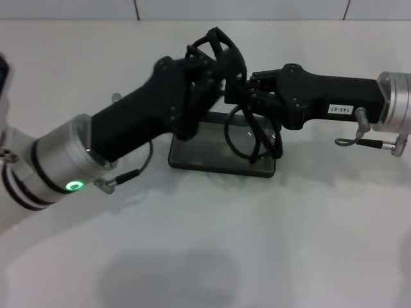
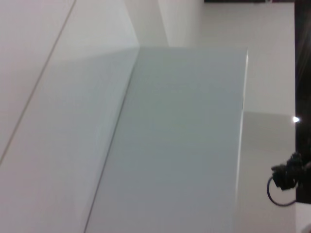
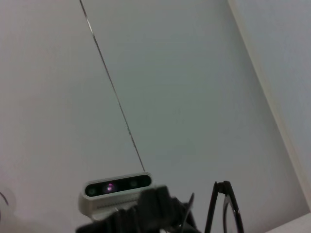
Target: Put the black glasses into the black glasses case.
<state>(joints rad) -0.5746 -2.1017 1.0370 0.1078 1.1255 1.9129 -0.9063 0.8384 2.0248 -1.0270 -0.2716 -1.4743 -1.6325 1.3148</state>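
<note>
The black glasses (image 1: pixel 262 133) hang across the black glasses case. My right gripper should turn them to run along the case's grey lining (image 1: pixel 207 149) as my left gripper moves away.
The black glasses case (image 1: pixel 192 160) lies open on the white table in the head view, its grey lining facing up. The black glasses (image 1: pixel 252 136) hang above the case's right half, lenses down. My right gripper (image 1: pixel 239 96) reaches in from the right and is shut on the top of the glasses frame. My left gripper (image 1: pixel 217 52) reaches in from the lower left, sits just above and behind the right one, and stands shut and empty. The case lid is partly hidden behind the arms. The glasses also show in the right wrist view (image 3: pixel 226 208).
The white table (image 1: pixel 212 244) spreads all round the case. A tiled wall edge (image 1: pixel 244 9) runs along the back. Cables (image 1: pixel 359 142) hang from both wrists. The right wrist view shows the left wrist camera (image 3: pixel 116 187).
</note>
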